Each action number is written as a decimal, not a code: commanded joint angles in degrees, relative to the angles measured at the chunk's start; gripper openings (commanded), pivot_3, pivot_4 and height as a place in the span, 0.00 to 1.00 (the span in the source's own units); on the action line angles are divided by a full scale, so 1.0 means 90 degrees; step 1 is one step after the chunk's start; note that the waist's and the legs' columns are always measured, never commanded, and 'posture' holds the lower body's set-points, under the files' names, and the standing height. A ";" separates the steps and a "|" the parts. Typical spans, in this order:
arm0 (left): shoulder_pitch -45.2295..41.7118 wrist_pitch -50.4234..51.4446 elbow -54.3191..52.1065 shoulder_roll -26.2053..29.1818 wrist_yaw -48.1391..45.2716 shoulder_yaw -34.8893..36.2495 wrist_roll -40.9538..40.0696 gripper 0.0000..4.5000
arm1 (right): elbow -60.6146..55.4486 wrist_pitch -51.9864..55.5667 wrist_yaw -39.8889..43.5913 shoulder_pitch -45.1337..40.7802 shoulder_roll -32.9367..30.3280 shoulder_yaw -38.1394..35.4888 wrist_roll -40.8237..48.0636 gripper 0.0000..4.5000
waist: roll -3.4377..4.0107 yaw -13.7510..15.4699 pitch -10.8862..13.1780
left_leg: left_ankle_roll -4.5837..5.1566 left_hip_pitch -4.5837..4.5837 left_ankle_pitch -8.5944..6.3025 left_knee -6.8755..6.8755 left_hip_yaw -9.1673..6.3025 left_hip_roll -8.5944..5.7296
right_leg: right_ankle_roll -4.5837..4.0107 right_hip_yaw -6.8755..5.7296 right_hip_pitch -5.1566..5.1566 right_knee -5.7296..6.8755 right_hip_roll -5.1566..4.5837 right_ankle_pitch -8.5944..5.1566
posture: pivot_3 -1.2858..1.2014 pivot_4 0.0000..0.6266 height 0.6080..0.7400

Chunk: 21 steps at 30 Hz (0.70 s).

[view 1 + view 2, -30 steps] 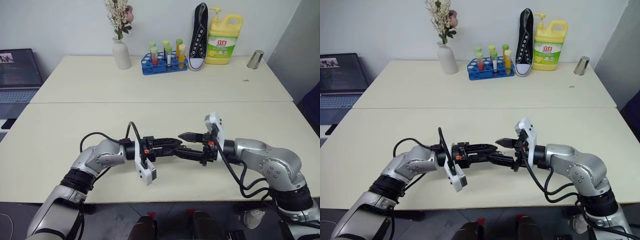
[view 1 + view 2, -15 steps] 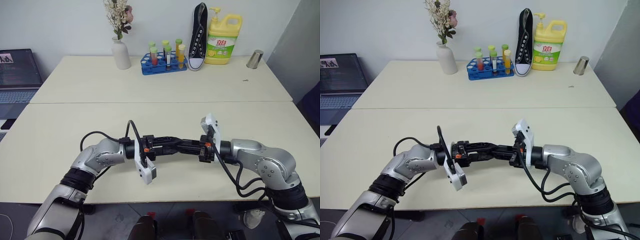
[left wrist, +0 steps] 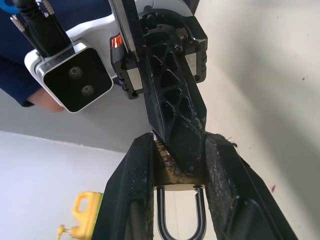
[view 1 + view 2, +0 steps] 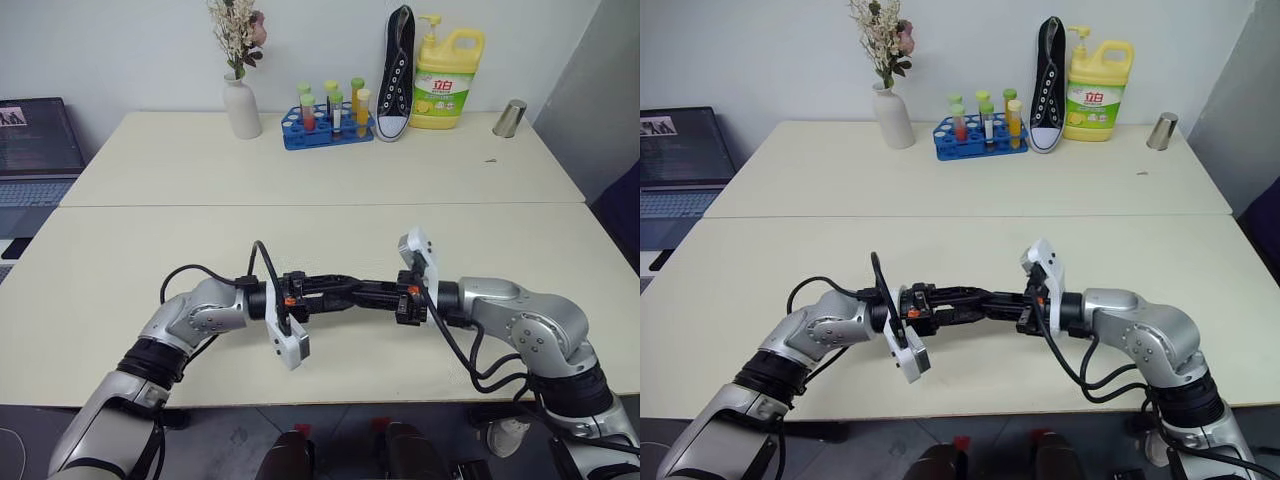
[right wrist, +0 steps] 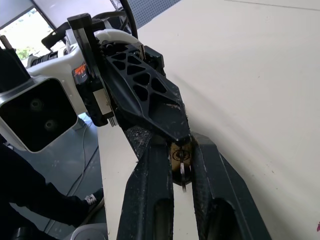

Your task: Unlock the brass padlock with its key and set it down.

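Next, I leave the padlock to my right gripper and use my left gripper to work the shackle open (image 3: 201, 215), because my left gripper is pinching the padlock's gold body (image 3: 177, 173) and the shackle is still closed.
Both grippers meet tip to tip, held level just above the near table (image 4: 120, 300). My left gripper (image 3: 176, 162) is shut on the brass padlock (image 3: 170, 176). The lock's gold body is pinched between the two fingers and its silvery shackle (image 3: 180, 222) points back toward the left wrist. My right gripper (image 5: 175, 147) comes in from the opposite side. It is shut on the padlock's gold body too, with the small silvery key (image 5: 183, 172) sticking out of the padlock's bottom face (image 5: 178, 153) between its fingers. In the head views the padlock and key are hidden by the black fingers.
On the far table stand a white vase with flowers (image 4: 241, 105), a blue rack of test tubes (image 4: 328, 125), a black shoe (image 4: 396, 75), a yellow detergent bottle (image 4: 447, 80) and a metal cup (image 4: 511, 118). A laptop (image 4: 38, 140) sits far left.
A second ago the right gripper's fingers were spread wide around the left gripper's tips. They have closed together at the padlock. The left gripper stayed put.
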 commanded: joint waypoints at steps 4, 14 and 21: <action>0.0287 0.0072 -0.0709 0.0407 -0.0519 -0.0310 -0.1240 0.70 | -0.0239 -0.0192 0.0146 -0.0024 -0.0046 -0.0083 -0.0082 0.03 | 0.0001 -0.0011 0.0001 | 0.0000 0.0000 0.0000 0.0000 -0.0001 0.0002 | 0.0000 0.0000 -0.0001 0.0000 0.0000 0.0000 | 0.52 0.24 1.00; 0.0871 0.3063 -0.2395 0.0698 -0.1055 0.0173 -0.3880 0.96 | -0.0245 -0.0545 0.0449 0.0165 -0.0474 -0.0037 -0.0621 0.03 | 0.0007 0.0002 0.0005 | 0.0001 0.0001 0.0000 0.0000 -0.0001 0.0005 | 0.0000 0.0002 0.0003 0.0000 -0.0006 0.0000 | 0.52 0.24 1.00; 0.0183 0.6238 -0.1740 0.0293 -0.2151 0.0646 -0.5275 0.53 | -0.0526 -0.0819 0.0734 0.0195 -0.0702 -0.0004 -0.0755 0.03 | 0.0010 -0.0050 0.0007 | 0.0001 0.0005 -0.0001 0.0002 -0.0002 0.0000 | 0.0001 -0.0006 0.0005 0.0001 0.0011 -0.0001 | 0.52 0.24 1.00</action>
